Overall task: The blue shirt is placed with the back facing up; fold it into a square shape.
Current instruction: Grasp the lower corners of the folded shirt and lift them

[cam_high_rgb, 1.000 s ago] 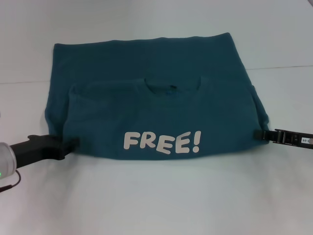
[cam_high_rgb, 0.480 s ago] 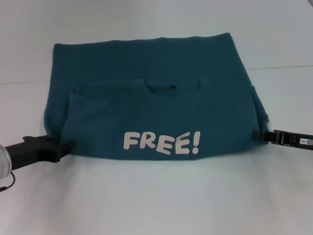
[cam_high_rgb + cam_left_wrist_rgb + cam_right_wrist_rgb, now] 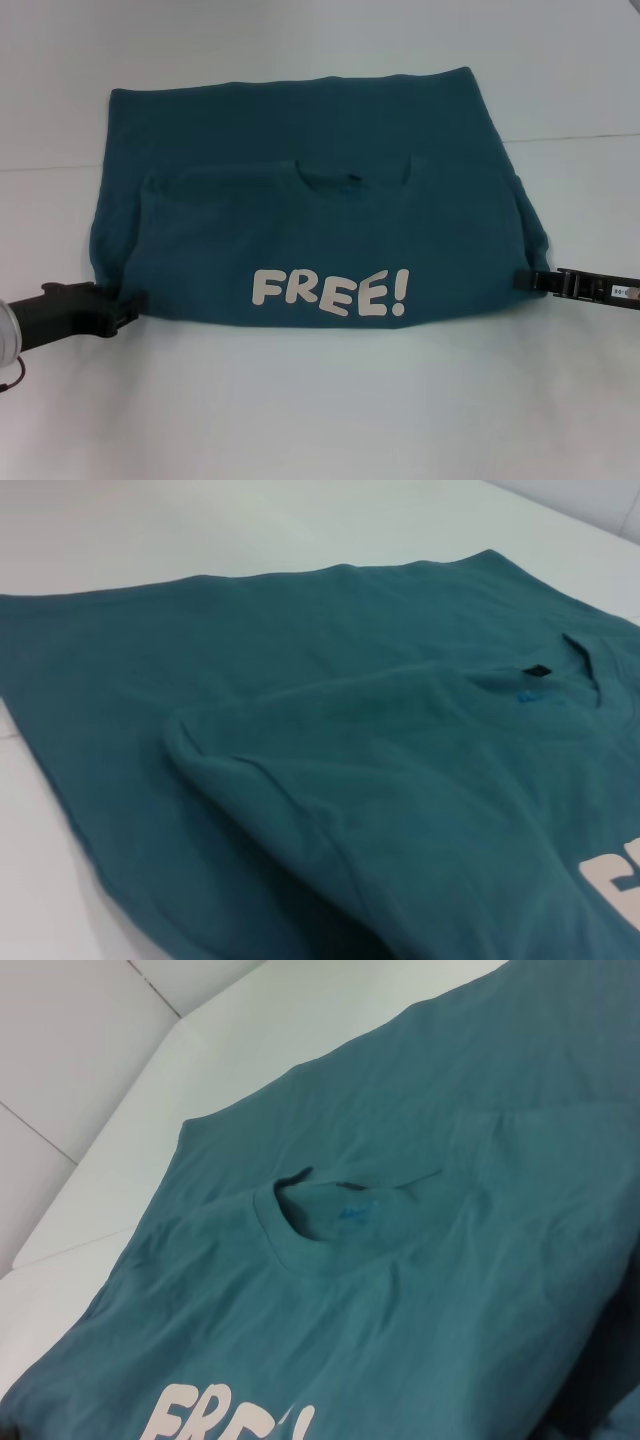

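The shirt's edge point(image 3: 330, 323) below the FREE! letters curves between my grippers. Next, I pull the edge's corners point(image 3: 150, 302) apart and bring the shirt toward me before I fold it over.
The blue shirt point(image 3: 300, 210) lies on the white table, its upper part folded forward so the white "FREE!" letters point(image 3: 330, 290) face up near the front edge and the collar point(image 3: 352, 178) sits mid-cloth. My left gripper point(image 3: 128, 303) is low at the folded layer's front left corner, at the cloth's edge. My right gripper point(image 3: 520, 279) is low at the shirt's front right corner, touching its edge. The left wrist view shows the folded sleeve layer point(image 3: 300, 780) close up. The right wrist view shows the collar point(image 3: 330, 1205) and part of the letters.
The white table point(image 3: 320, 410) runs all around the shirt, with a seam line point(image 3: 570, 137) across it behind the cloth. A corner where table panels meet shows in the right wrist view point(image 3: 150, 1000).
My left gripper has slid back to the left, still at the shirt's front left corner, drawing it left. The rest of the shirt has stayed put. The right gripper has barely moved.
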Robot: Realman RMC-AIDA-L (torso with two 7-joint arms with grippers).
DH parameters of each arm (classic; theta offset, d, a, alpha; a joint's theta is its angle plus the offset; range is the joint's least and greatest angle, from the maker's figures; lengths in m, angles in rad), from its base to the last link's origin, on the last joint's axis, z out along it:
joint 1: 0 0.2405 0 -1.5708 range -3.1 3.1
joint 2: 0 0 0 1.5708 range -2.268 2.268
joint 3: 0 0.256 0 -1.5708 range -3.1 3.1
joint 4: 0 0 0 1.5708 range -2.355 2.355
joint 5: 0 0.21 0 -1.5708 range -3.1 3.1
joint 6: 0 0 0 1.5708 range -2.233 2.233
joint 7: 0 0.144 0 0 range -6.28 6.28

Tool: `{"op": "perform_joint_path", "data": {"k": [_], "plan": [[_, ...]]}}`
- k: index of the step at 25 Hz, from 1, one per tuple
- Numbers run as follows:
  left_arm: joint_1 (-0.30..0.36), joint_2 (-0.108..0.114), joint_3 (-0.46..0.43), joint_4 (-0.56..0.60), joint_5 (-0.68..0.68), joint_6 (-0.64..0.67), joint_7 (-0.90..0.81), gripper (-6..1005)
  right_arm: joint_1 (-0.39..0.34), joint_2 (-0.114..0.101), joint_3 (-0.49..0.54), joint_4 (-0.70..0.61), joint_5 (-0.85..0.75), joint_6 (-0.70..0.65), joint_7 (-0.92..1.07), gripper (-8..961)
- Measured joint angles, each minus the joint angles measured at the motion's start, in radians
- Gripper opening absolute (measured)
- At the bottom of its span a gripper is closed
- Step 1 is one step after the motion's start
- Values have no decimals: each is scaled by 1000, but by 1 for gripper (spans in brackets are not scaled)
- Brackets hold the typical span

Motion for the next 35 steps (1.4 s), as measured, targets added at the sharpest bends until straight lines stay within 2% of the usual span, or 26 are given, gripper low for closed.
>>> {"op": "perform_joint_path", "data": {"k": [7,10,15,20,24,35], "plan": [[-5,-9,5,2,7,-41,1,382,-5,0,3,0,0,-2,0,57],[-5,-9,5,3,7,-38,-1,162,-5,0,3,0,0,-2,0,57],[-6,-9,5,3,7,-35,-1,0,-5,0,3,0,0,-2,0,57],[2,-7,4,17,7,-9,-5,-1,-7,0,7,0,0,0,-1,57],[36,-3,-12,59,7,91,-12,-1,-12,-3,17,-2,0,-4,-2,56],[101,4,-48,125,6,255,-38,0,-66,-13,57,-10,0,-34,-54,56]]}}
